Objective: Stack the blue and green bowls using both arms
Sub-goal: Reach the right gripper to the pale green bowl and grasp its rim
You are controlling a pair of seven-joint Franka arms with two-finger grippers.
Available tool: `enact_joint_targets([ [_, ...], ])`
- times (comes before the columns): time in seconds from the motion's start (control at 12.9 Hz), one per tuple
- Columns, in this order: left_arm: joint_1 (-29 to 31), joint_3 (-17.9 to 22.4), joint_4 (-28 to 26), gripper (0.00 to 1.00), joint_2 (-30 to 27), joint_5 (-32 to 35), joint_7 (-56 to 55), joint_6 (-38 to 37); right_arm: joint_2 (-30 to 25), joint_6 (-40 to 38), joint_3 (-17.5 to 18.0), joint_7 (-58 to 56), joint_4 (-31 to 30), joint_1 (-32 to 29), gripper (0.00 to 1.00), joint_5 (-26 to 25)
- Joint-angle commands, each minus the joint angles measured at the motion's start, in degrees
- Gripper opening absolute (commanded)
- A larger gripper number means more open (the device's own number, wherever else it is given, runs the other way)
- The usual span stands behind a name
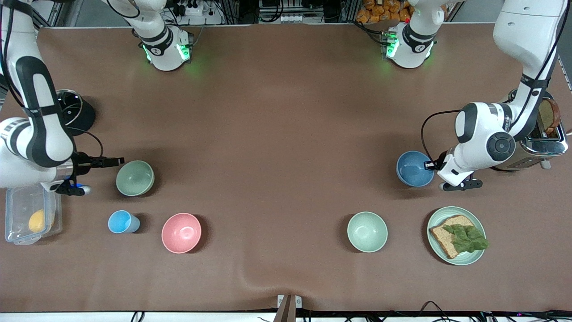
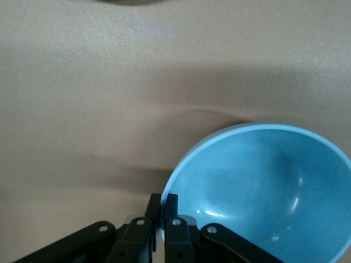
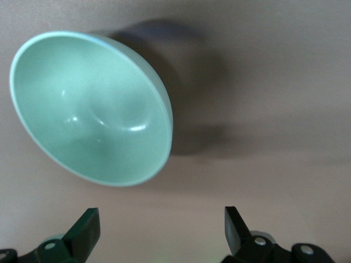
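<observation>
The green bowl (image 1: 135, 178) is far from the blue bowl in my left gripper. My right gripper should bring the green bowl to the middle (image 1: 297, 177) before I stack the bowls.
The blue bowl (image 1: 413, 168) (image 2: 263, 192) stands upright on the table toward the left arm's end. My left gripper (image 2: 163, 205) (image 1: 431, 169) is shut on its rim, with one finger inside the bowl and one outside. The green bowl (image 1: 135, 178) (image 3: 90, 109), a dull sage colour, sits upright toward the right arm's end. My right gripper (image 3: 162, 227) is low beside it, a short gap from its rim. It is open wide with only bare table between its fingers.
Nearer the front camera stand a mint bowl (image 1: 367, 231), a pink bowl (image 1: 181, 232) and a light-blue cup (image 1: 121, 222). A green plate (image 1: 476, 257) holds bread and lettuce. A toaster (image 1: 543, 138) and a clear container (image 1: 20, 205) stand at the table's two ends.
</observation>
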Motion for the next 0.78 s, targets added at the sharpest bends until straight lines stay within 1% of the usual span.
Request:
enact_joint_targets([
  [0.0, 0.14, -0.15, -0.07, 0.00, 0.11, 1.11, -0.38, 0.85, 2.57, 2.69, 0.45, -1.14, 0.46, -0.16, 1.00, 1.42],
  [0.23, 0.23, -0.23, -0.07, 0.00, 0.11, 1.20, -0.38, 0.85, 5.12, 4.89, 0.45, -2.82, 0.46, -0.78, 1.00, 1.42],
  [0.39, 0.32, -0.23, 0.10, 0.00, -0.07, 1.20, -0.29, 0.85, 5.57, 5.60, 0.45, -2.91, 0.55, -0.78, 1.00, 1.51],
  [0.47, 0.32, -0.15, 0.19, 0.00, -0.33, 1.20, -0.21, 0.85, 5.57, 5.61, 0.45, -2.90, 0.46, -0.87, 0.74, 1.68],
  [0.54, 0.41, -0.23, 0.28, 0.00, -0.59, 1.29, -0.12, 0.85, 5.57, 5.61, 0.45, -2.90, 0.55, -0.69, 0.42, 1.77],
  [0.62, 0.41, -0.23, 0.37, 0.00, -0.68, 1.29, -0.12, 0.85, 5.57, 5.61, 0.45, -2.90, 0.72, -0.61, 0.16, 1.77],
  [0.7, 0.41, -0.23, 0.54, 0.00, -0.77, 1.29, -0.12, 0.85, 5.57, 5.69, 0.45, -2.90, 0.73, -0.69, 0.04, 1.77],
])
